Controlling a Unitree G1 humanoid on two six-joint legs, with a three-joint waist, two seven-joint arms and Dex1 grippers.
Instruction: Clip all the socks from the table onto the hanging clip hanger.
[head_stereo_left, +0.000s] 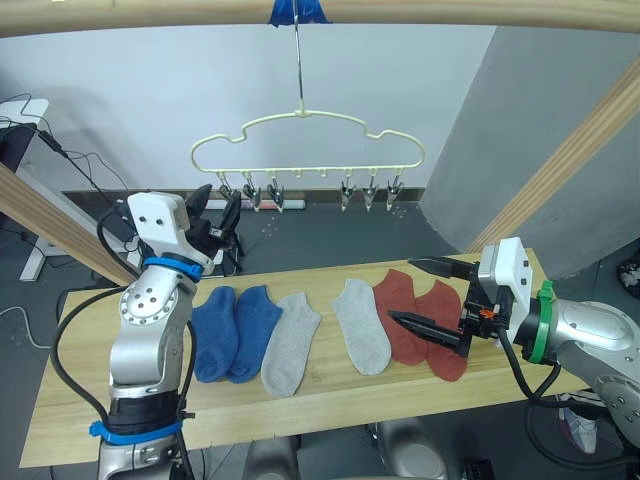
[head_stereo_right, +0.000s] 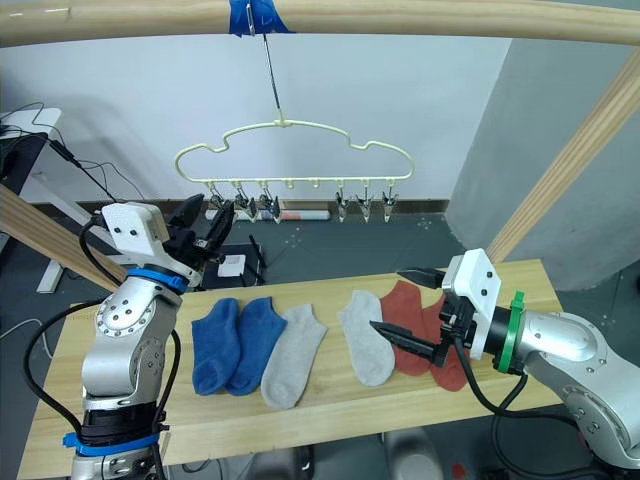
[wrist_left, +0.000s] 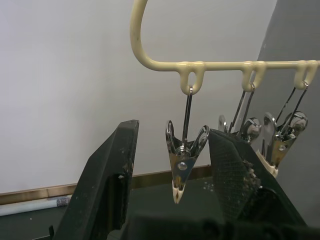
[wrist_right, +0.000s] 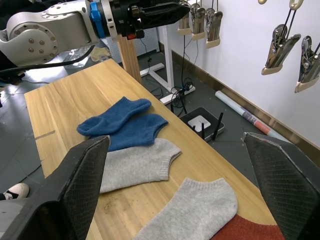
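The pale-yellow clip hanger (head_stereo_left: 307, 168) hangs freely from a thin central hook (head_stereo_left: 299, 62) and so will swing crooked when the robot clips the brick-red sock at its end.
Six socks lie in a row on the table (head_stereo_left: 300, 412): two blue (head_stereo_left: 235, 330), two light grey (head_stereo_left: 291, 345) (head_stereo_left: 361, 325) and two brick red (head_stereo_left: 421, 318). The pale-yellow clip hanger (head_stereo_left: 308, 140) hangs above the table's far edge, its metal clips bare. My left gripper (head_stereo_left: 221, 195) is raised to the hanger's left end. It is open, and the leftmost clip (wrist_left: 184, 162) hangs between its fingers without being squeezed. My right gripper (head_stereo_left: 401, 290) is open and hovers high over the red socks, holding nothing.
A round wooden pole (head_stereo_left: 450, 12) spans the top and carries the hanger's hook under blue tape (head_stereo_left: 297, 10). Slanted poles stand at the right (head_stereo_left: 570, 150) and left (head_stereo_left: 60, 225). Cables and a white stand (head_stereo_left: 35, 250) sit on the floor behind the table.
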